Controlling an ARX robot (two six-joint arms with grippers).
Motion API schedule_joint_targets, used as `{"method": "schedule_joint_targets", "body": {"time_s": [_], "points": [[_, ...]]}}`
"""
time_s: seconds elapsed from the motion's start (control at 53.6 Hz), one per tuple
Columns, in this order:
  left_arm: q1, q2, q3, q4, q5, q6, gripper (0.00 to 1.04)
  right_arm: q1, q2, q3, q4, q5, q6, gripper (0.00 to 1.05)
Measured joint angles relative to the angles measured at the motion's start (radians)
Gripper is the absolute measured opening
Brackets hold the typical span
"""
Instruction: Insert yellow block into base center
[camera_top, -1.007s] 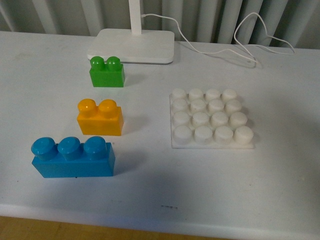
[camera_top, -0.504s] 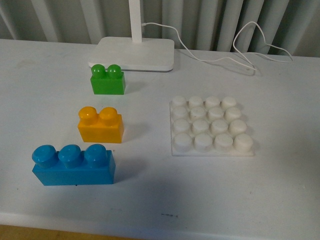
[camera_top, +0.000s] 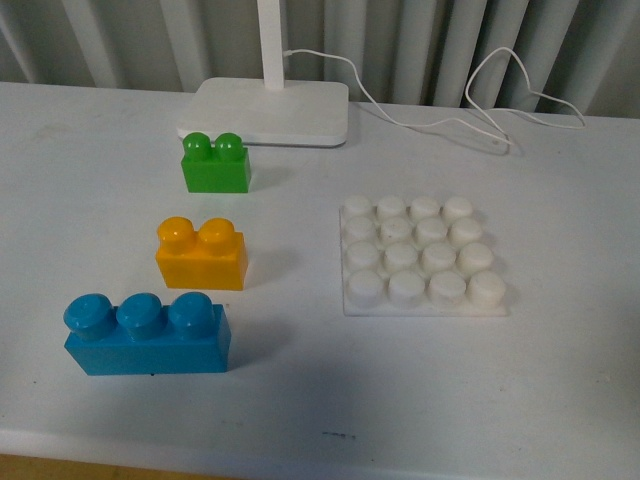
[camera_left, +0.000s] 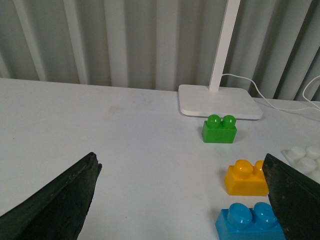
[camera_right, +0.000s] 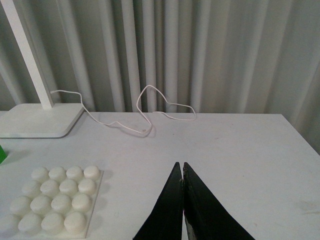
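The white studded base (camera_top: 420, 254) should move and turn a little when I press the yellow block down, because its thin edge (camera_top: 425, 312) lies loose and is clear all around.
The yellow block (camera_top: 200, 254) stands upright on the white table, between a green brick (camera_top: 215, 163) and a blue brick (camera_top: 146, 333). To its right lies the white studded base (camera_top: 420, 256), with nothing on its studs. Neither arm shows in the front view. In the left wrist view my left gripper (camera_left: 182, 162) is open and empty, back from the bricks, with the yellow block (camera_left: 245, 178) beside one of its fingers (camera_left: 292, 192). My right gripper (camera_right: 180, 167) is shut on nothing, hanging over bare table to the side of the base (camera_right: 52, 200).
A white lamp stand (camera_top: 268, 112) with its pole stands at the back of the table. Its white cable (camera_top: 470, 95) loops across the back right. Grey curtain folds close the far side. The table's front edge (camera_top: 300, 455) runs just below the blue brick.
The front view has shifted a little, so everything sits slightly lower in the picture than a second ago. The bricks and the base keep their places on the table.
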Motion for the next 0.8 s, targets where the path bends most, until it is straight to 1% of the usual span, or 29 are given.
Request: {"method": "schedule_joint_targets", "body": {"time_s": [0.261, 0.336, 0.597, 0.69, 0.802], "points": [[0.000, 0.000, 0.000, 0.000, 0.000, 0.000, 0.98, 0.000, -0.084, -0.029, -0.056, 0.000, 0.000, 0.01], [0.000, 0.000, 0.000, 0.000, 0.000, 0.000, 0.98, 0.000, -0.109, -0.060, -0.043, 0.000, 0.000, 0.01], [0.000, 0.000, 0.000, 0.000, 0.000, 0.000, 0.98, 0.000, -0.169, -0.060, -0.098, 0.000, 0.000, 0.01], [0.000, 0.000, 0.000, 0.000, 0.000, 0.000, 0.98, 0.000, -0.281, -0.059, -0.249, 0.000, -0.001, 0.01], [0.000, 0.000, 0.000, 0.000, 0.000, 0.000, 0.98, 0.000, -0.335, -0.059, -0.268, 0.000, -0.001, 0.01]]}}
